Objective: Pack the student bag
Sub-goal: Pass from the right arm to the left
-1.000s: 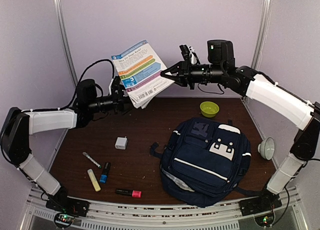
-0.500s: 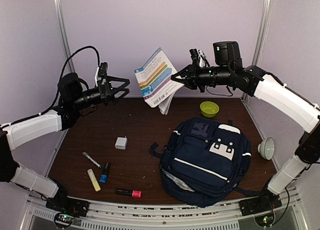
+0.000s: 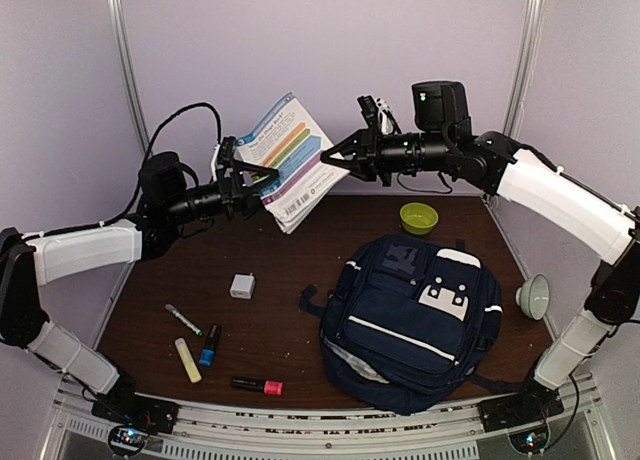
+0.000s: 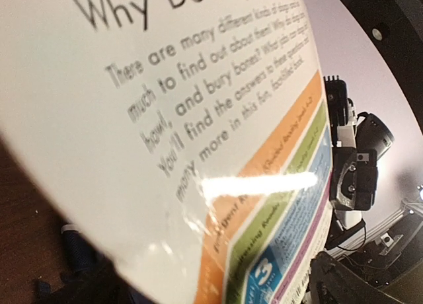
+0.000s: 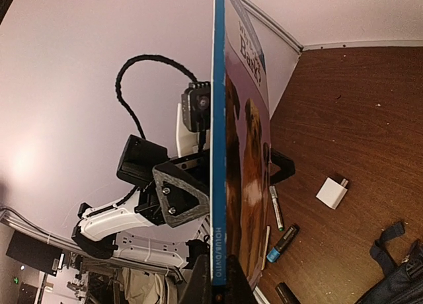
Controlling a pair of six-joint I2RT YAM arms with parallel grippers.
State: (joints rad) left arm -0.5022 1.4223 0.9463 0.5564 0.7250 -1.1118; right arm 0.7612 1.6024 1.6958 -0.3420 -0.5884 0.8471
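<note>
The student bag's opening [image 3: 355,363] is almost closed. My left gripper should take the book's edge [image 3: 271,198] while my right gripper leaves the book's spine to lift the bag open.
A thin picture book [image 3: 290,162] with a white back cover and coloured bands hangs in the air above the back of the table. My right gripper [image 3: 335,160] is shut on its blue spine [image 5: 218,185], pinching it at the lower end [image 5: 218,287]. My left gripper [image 3: 255,175] is open, and its two fingers [image 5: 182,195] straddle the book's opposite edge, one on each side of it. The back cover [image 4: 165,119] fills the left wrist view. The student bag [image 3: 415,315], a navy backpack with white patches, lies flat on the table at the right front.
On the table's left half lie a white charger cube [image 3: 243,285], a white pen [image 3: 183,320], a yellow highlighter [image 3: 187,360], a blue marker [image 3: 209,345] and a pink highlighter [image 3: 258,385]. A green bowl [image 3: 418,217] stands behind the bag, a pale bowl [image 3: 532,295] to its right.
Half a second ago my left gripper stood well left of the book; now its open jaws are around the book's edge again. The right gripper has carried the book slightly left.
</note>
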